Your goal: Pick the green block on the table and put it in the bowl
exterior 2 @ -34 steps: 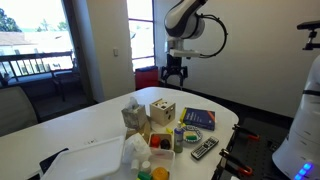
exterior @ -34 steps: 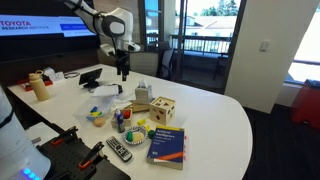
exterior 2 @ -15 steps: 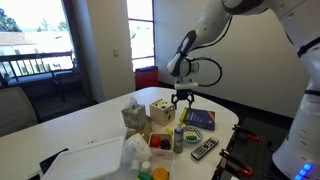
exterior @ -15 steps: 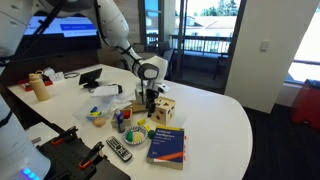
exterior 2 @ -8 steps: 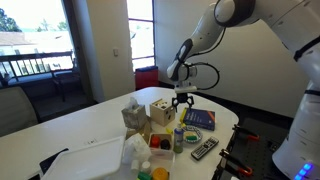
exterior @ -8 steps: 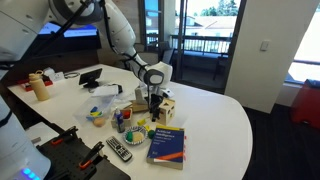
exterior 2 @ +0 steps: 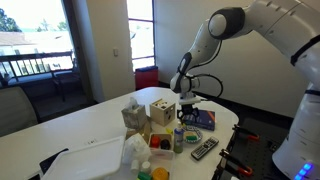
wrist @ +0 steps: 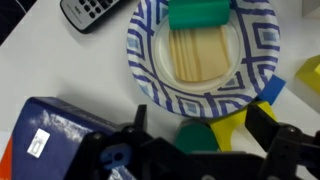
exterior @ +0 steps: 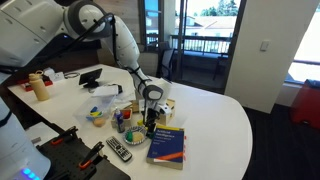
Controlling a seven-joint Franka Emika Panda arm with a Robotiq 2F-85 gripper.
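Observation:
The robot's gripper should separate the yellow piece (wrist: pixel 229 129) from the green rounded block and center on the green rounded block alone (wrist: pixel 197 138), because the two touch between its open fingers.
In the wrist view a blue-and-white patterned bowl (wrist: pixel 150 60) with a tan centre lies on the white table. A green rectangular block (wrist: pixel 200 12) rests inside it. A darker green rounded block (wrist: pixel 190 135) lies on the table just outside the bowl, next to a yellow piece (wrist: pixel 237 122). My gripper (wrist: pixel 203 122) is open and low, its two black fingers either side of the green rounded block and the yellow piece. In both exterior views the gripper (exterior: pixel 152 120) (exterior 2: pixel 186 112) is down at the table and leaves the block on the bowl in view.
A blue book (wrist: pixel 50 135) (exterior: pixel 167 143) lies beside the gripper and a remote (wrist: pixel 95 10) (exterior: pixel 118 150) beyond the bowl. A blue piece (wrist: pixel 270 90) touches the bowl's rim. A wooden cube box (exterior: pixel 164 108) (exterior 2: pixel 161 111), bottles (exterior: pixel 120 120) and loose toys crowd the table.
The arm has come down from high above the table, past the wooden cube box, to table level beside the book. The gripper stays open.

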